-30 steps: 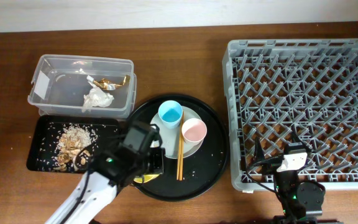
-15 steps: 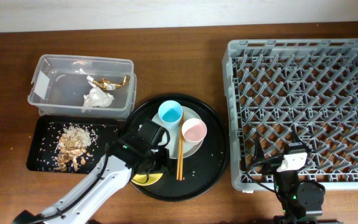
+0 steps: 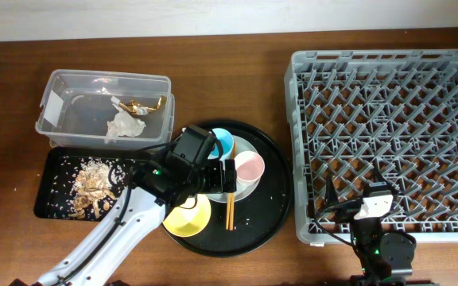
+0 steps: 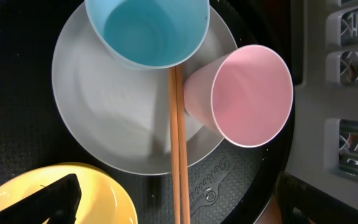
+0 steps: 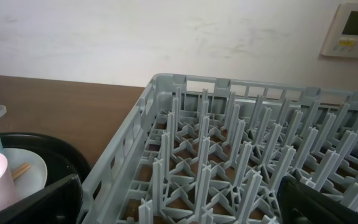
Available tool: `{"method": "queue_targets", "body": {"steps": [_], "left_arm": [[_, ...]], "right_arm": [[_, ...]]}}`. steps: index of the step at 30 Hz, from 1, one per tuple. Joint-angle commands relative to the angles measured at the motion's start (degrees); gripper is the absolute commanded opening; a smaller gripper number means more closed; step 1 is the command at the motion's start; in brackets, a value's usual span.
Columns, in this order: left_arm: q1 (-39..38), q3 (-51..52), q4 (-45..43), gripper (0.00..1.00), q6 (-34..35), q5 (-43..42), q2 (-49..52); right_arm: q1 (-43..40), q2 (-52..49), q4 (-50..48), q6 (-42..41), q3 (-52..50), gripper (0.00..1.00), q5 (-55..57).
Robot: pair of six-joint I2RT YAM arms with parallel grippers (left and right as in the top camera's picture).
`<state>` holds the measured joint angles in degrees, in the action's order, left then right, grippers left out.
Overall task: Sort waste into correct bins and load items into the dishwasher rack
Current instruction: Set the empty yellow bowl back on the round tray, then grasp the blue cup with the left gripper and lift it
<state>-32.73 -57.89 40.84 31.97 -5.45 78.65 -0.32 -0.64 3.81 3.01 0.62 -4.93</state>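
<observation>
The light blue cup (image 3: 223,142) is on the plate, and the rack is on the right gripper's side, so the robot's left gripper should pass it to the right gripper above the round black tray (image 3: 272,189).
On the round black tray (image 3: 269,210) a pale plate (image 4: 104,106) carries a light blue cup (image 3: 223,141) and a pink cup (image 3: 249,166). Brown chopsticks (image 4: 179,155) lie across the plate's front rim. A yellow bowl (image 3: 188,215) stands upright at the tray's front left. My left gripper (image 3: 215,179) hovers open over the plate and chopsticks, holding nothing. One of its fingers (image 4: 55,199) hangs above the bowl. The napkin (image 3: 126,125) and gold foil (image 3: 143,104) lie in the clear tub (image 3: 62,87). Food scraps (image 3: 94,181) cover the shallow black tray (image 3: 50,202). My right gripper (image 3: 372,208) is open at the grey rack's (image 3: 388,119) front edge.
The rack fills the table's right side, its upright pegs (image 5: 229,155) right in front of my right gripper. The clear tub and the shallow tray sit one behind the other at the left, touching the round tray's rim.
My left gripper has opened and let go of the yellow bowl, which now stands on the round tray. The gripper has moved back and right, over the plate. The right arm is unchanged.
</observation>
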Motion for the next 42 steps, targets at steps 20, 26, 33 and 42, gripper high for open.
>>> {"method": "queue_targets", "body": {"steps": [20, 26, 33, 42], "left_arm": [[11.54, -8.26, -1.95, 0.73, -2.89, -0.07, 1.09], [11.52, -8.26, -7.21, 0.38, -2.91, -0.09, 10.82], [11.41, -8.26, -9.6, 0.34, -2.89, -0.28, 18.29], [11.37, -8.26, -9.97, 0.04, -2.89, -1.18, 21.42]], "right_arm": [[0.33, -46.95, 45.16, 1.03, 61.33, 0.99, -30.42], [0.31, -61.72, 55.17, 1.11, 61.33, 0.98, -34.97], [0.31, -66.05, 55.39, 1.29, 61.33, 0.98, -34.95], [0.31, -66.05, 55.39, 1.29, 61.31, 0.98, -34.93]]}}
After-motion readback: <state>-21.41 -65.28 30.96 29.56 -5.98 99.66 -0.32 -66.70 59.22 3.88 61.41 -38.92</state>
